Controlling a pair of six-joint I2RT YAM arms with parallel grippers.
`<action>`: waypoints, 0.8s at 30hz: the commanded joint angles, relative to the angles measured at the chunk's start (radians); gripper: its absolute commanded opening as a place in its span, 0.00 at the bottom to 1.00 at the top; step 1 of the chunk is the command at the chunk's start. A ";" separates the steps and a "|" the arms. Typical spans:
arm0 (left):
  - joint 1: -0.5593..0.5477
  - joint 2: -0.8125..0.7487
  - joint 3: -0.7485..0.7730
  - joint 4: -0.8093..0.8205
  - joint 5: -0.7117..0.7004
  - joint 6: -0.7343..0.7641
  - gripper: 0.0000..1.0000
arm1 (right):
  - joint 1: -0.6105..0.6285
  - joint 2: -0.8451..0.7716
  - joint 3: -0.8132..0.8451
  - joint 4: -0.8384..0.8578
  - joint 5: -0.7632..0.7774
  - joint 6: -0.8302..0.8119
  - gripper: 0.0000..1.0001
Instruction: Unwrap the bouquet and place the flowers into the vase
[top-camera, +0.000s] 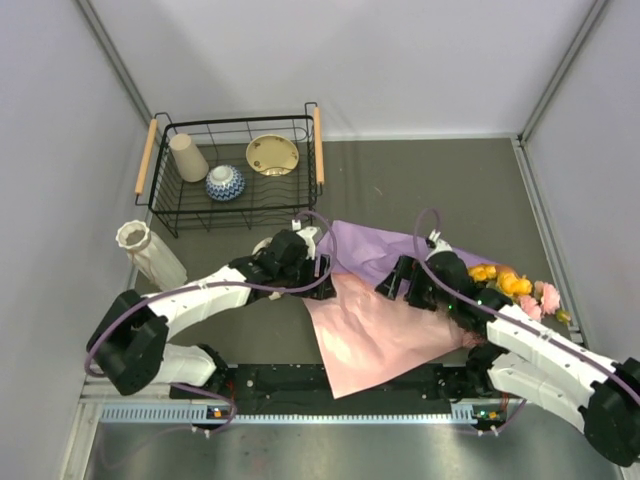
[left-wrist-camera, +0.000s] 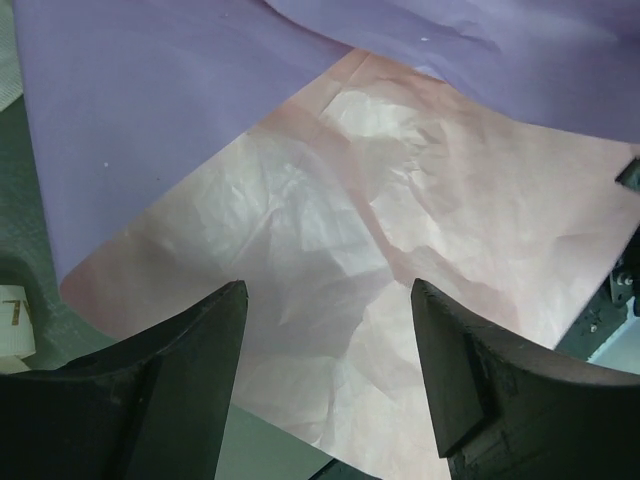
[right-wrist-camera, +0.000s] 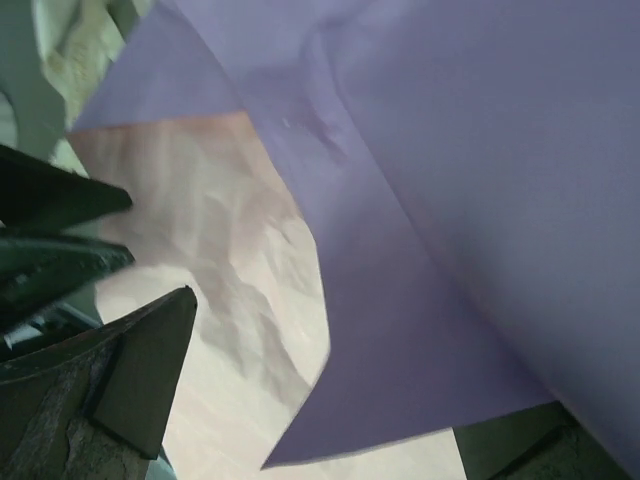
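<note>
The wrapper's lilac fold (top-camera: 372, 250) is covering the flowers' stems. Next, my right gripper sweeps the fold open toward the back wall before it takes the stems.
The bouquet's wrapper lies opened out mid-table, lilac paper (top-camera: 375, 250) at the back and its pink inner side (top-camera: 375, 335) toward me. The flowers (top-camera: 515, 285), yellow and pink roses, show at the wrapper's right end beside my right arm. The ribbed cream vase (top-camera: 150, 252) stands far left by the wall. My left gripper (top-camera: 325, 275) is open at the paper's left edge, with its fingers apart over the pink sheet (left-wrist-camera: 400, 200) and nothing between them. My right gripper (top-camera: 395, 280) has one finger tucked under the lilac fold (right-wrist-camera: 480, 200), lifting it, the other finger (right-wrist-camera: 140, 380) in sight.
A black wire basket (top-camera: 160, 205) with wooden handles sits at the back left, holding a beige cup (top-camera: 187, 157), a blue-and-white bowl (top-camera: 225, 183) and a yellow dish (top-camera: 272, 154). Grey walls close in on both sides.
</note>
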 joint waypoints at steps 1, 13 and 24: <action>-0.001 -0.098 -0.005 0.016 -0.027 -0.006 0.73 | -0.049 0.093 0.156 0.215 -0.010 -0.078 0.99; -0.004 -0.142 -0.025 0.010 -0.018 -0.018 0.73 | -0.166 0.244 0.313 0.209 0.259 -0.250 0.99; -0.012 -0.168 0.038 -0.031 -0.024 0.000 0.74 | -0.456 0.588 0.481 0.453 0.163 -0.325 0.99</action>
